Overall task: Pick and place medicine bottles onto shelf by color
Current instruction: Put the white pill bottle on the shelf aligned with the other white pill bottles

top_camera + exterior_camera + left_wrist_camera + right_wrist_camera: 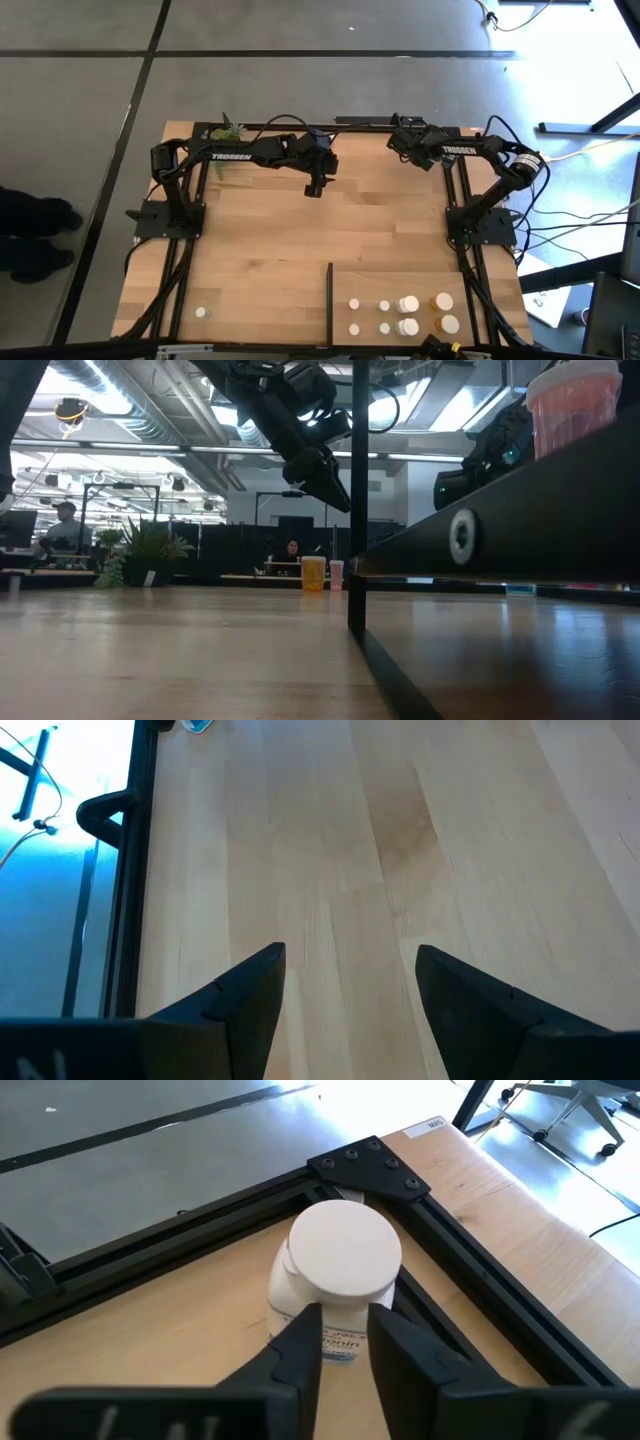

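Note:
The robot's right gripper has its fingers nearly closed in front of the white bottle's label, so it should move back, open wide and close around the white bottle's body.
A white medicine bottle with a white cap stands in the table's far right corner, against the black frame. My right gripper slants down just in front of it, with only a narrow gap between its fingers, narrower than the bottle. My left gripper hangs open over bare wood at the table's far middle. The shelf at the near right carries several bottles, white and orange. One small white bottle stands on the table at the near left. My right gripper comes slanting down from the near side at the white bottle's body below the cap. Its fingertips stand in front of the label, not around the bottle. Whether they touch it I cannot tell. The bottle stands upright on the table.
The black frame corner bracket closes in the bottle on two sides. A green plant stands at the far left. The shelf's black strip rises as a post in the low view. Bare wood lies across the table's middle.

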